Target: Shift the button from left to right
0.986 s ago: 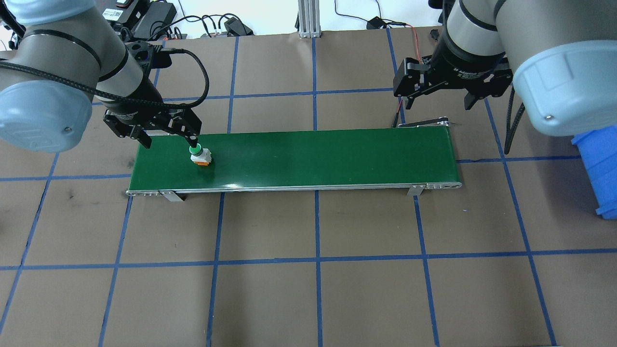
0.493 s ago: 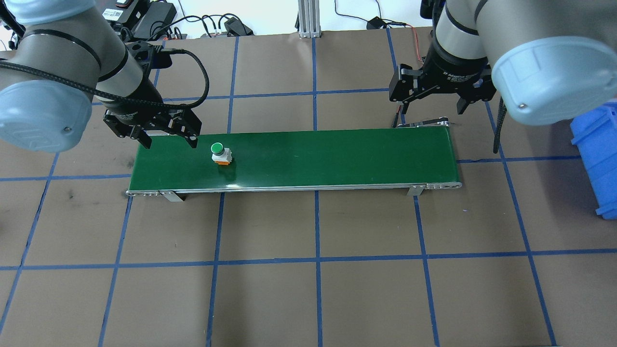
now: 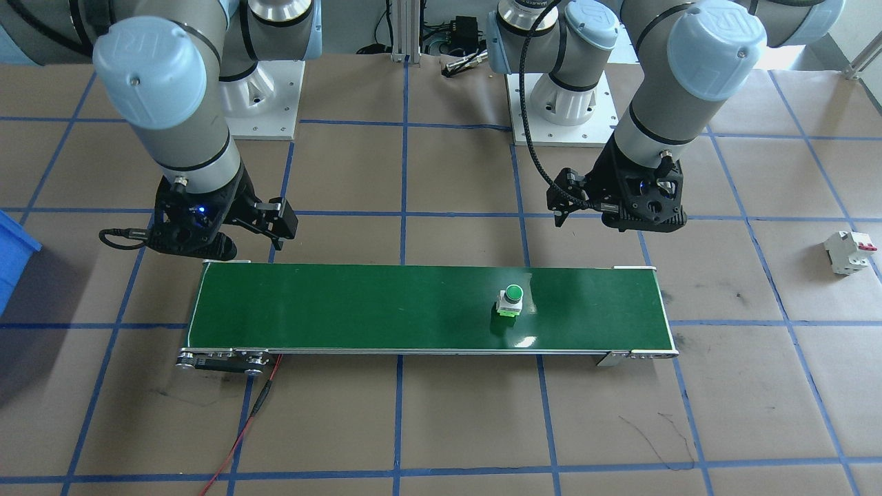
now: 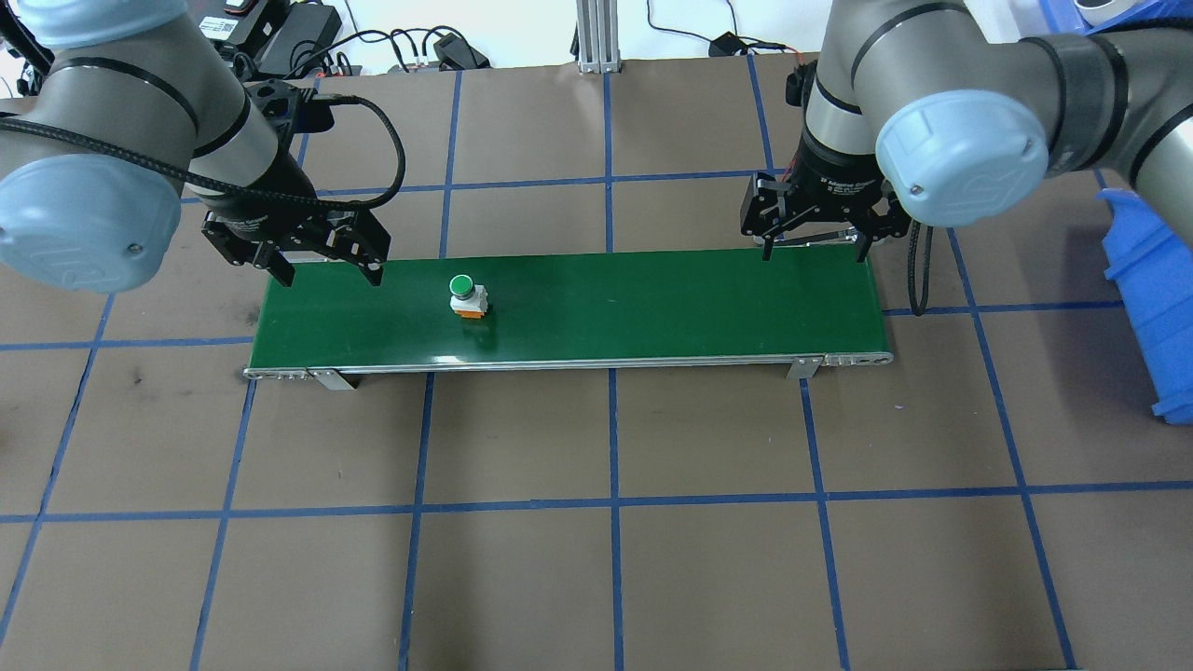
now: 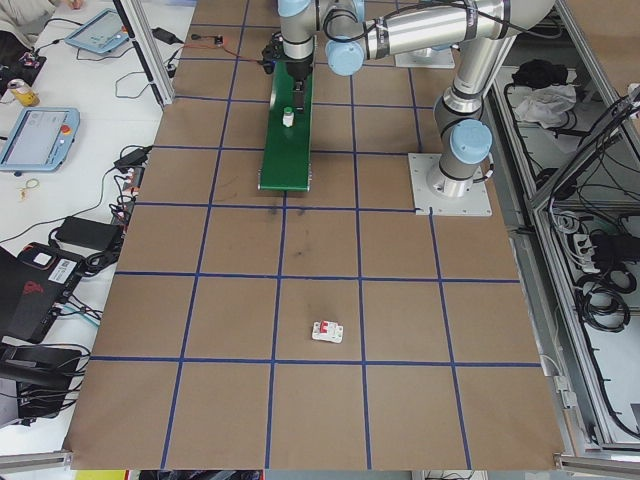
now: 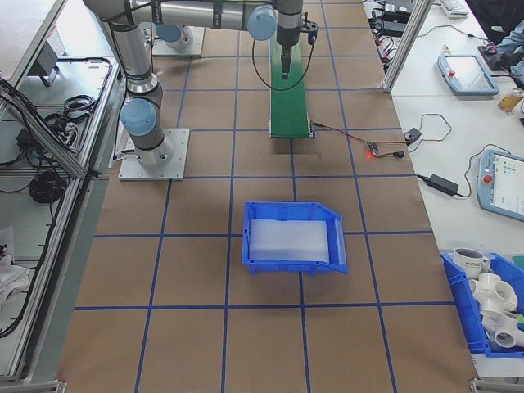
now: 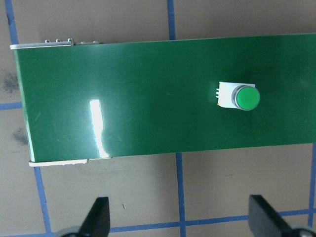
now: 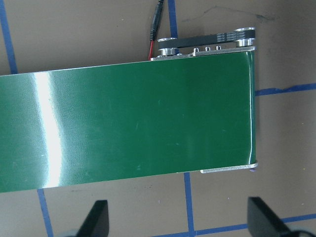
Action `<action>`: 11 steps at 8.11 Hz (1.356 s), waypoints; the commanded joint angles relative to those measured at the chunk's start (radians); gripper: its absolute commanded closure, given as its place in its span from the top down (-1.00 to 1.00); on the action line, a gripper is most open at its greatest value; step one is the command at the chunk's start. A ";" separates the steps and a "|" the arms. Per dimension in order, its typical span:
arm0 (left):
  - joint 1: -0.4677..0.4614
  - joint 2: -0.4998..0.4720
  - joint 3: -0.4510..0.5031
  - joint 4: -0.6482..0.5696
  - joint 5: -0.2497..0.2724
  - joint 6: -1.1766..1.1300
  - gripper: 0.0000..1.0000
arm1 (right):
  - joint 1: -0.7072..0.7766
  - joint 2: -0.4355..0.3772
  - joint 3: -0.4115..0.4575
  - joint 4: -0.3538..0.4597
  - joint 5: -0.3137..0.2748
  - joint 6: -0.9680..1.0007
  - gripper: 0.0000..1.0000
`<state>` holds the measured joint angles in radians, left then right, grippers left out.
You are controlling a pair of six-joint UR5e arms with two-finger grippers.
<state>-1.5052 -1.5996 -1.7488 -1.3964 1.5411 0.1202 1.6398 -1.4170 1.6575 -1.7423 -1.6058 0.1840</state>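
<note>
A black loop [image 3: 220, 363] links the pulleys next to the green conveyor belt, so I expect the belt will carry the button [image 3: 510, 301] to my right gripper.
The button [image 4: 463, 296], green cap up, stands alone on the green conveyor belt [image 4: 652, 303], in its left part. Across the table it shows again as the button [image 3: 510, 300], and from the left wrist as the button [image 7: 242, 97]. My left gripper [image 4: 328, 275] hangs open over the belt's far left edge, well left of the button and apart from it. My right gripper [image 4: 815, 250] is open above the far edge at the belt's right end. From the right wrist, only bare belt [image 8: 128, 128] shows, with nothing between the fingers.
A blue bin [image 4: 1156, 298] sits on the table to the right of the belt, also seen as the blue bin [image 6: 293, 237]. A white circuit breaker [image 3: 849, 251] with a red lever lies far to the left side. A red wire [image 3: 241, 427] trails from the belt's right end.
The button has travelled right along the belt, away from the left gripper's fingers. The right arm has swung left and down to the belt's right end. The left gripper has stayed put.
</note>
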 commanded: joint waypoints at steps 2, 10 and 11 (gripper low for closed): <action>-0.001 0.001 0.000 0.000 0.001 -0.001 1.00 | -0.066 0.036 0.099 -0.100 0.075 -0.001 1.00; -0.003 -0.003 0.002 -0.004 0.047 0.035 1.00 | -0.064 0.055 0.104 -0.135 0.171 0.058 1.00; -0.003 -0.002 0.008 -0.006 0.045 0.035 1.00 | -0.058 0.064 0.105 -0.146 0.173 0.086 1.00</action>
<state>-1.5075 -1.6030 -1.7466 -1.3997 1.5803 0.1531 1.5757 -1.3655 1.7607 -1.8739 -1.4569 0.2238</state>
